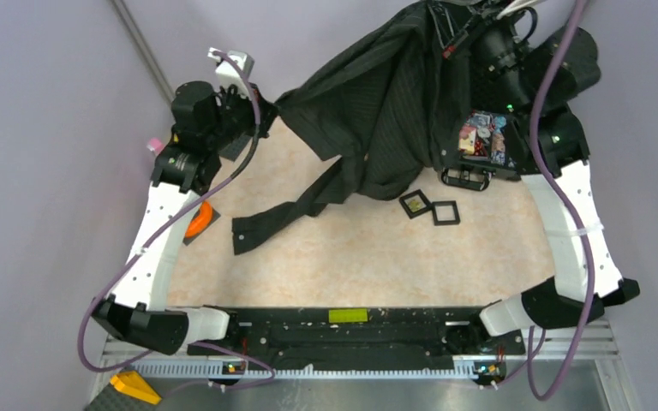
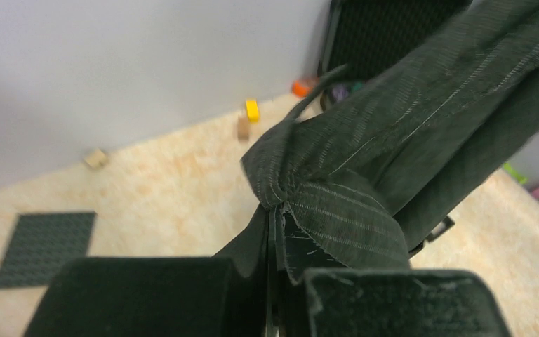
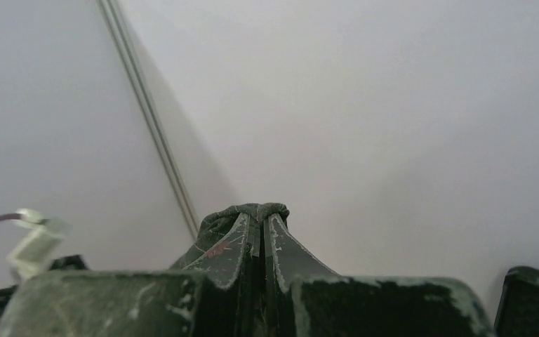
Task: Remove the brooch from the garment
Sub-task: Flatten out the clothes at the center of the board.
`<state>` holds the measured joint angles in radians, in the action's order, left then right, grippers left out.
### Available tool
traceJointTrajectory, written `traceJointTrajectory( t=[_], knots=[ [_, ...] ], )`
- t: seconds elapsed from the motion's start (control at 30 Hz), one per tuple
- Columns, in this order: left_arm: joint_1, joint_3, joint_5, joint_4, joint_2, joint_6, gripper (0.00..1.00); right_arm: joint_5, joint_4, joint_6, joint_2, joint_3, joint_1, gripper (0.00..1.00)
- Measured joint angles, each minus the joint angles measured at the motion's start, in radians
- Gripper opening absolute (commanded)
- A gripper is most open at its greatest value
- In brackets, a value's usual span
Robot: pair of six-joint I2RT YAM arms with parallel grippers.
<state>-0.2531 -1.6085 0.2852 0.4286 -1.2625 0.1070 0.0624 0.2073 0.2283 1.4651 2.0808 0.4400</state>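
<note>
Next, my right gripper swings its end of the stretched garment (image 1: 381, 120) across toward the trailing sleeve (image 1: 263, 228) and flips the garment over before it lays it down, because the garment hides the brooch.
The garment (image 1: 385, 111), a dark pinstriped shirt, hangs stretched above the table between my two grippers. One sleeve (image 1: 266, 224) trails down onto the tabletop. My left gripper (image 1: 267, 116) is shut on a bunched edge of the garment (image 2: 393, 140) at the left, cloth pinched between the fingers at the left gripper (image 2: 274, 270). My right gripper (image 1: 443, 34) holds the upper end high at the back, and the right gripper (image 3: 261, 223) is shut on a fold of the garment (image 3: 253, 209). The brooch does not show on the cloth.
Two black square boxes (image 1: 415, 204) (image 1: 445, 212) lie on the table under the shirt; the left one shows a small yellowish glint, too small to identify. A tray of colourful items (image 1: 484, 137) stands at the right. An orange object (image 1: 199, 218) lies by the left arm. A dark baseplate (image 2: 42, 246) and small blocks (image 2: 253, 110) lie near the wall.
</note>
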Motion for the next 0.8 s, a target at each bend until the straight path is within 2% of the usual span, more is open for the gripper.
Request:
traceJointTrajectory(
  t=[0.13,0.4,0.67,0.8],
  knots=[
    [0.001,0.038,0.029,-0.038,-0.065,0.024,0.00,0.027,0.001,-0.014,-0.057,0.001,0.000,0.00],
    [0.018,-0.152,0.029,-0.043,-0.072,0.020,0.00,0.018,0.021,-0.054,-0.070,0.003,0.000,0.00],
    [0.025,-0.196,0.027,-0.040,-0.085,0.013,0.00,0.039,0.028,-0.052,-0.073,-0.007,0.000,0.00],
    [0.032,-0.206,0.032,-0.039,-0.130,0.013,0.00,0.116,0.039,0.000,-0.132,-0.138,0.000,0.00]
  ],
)
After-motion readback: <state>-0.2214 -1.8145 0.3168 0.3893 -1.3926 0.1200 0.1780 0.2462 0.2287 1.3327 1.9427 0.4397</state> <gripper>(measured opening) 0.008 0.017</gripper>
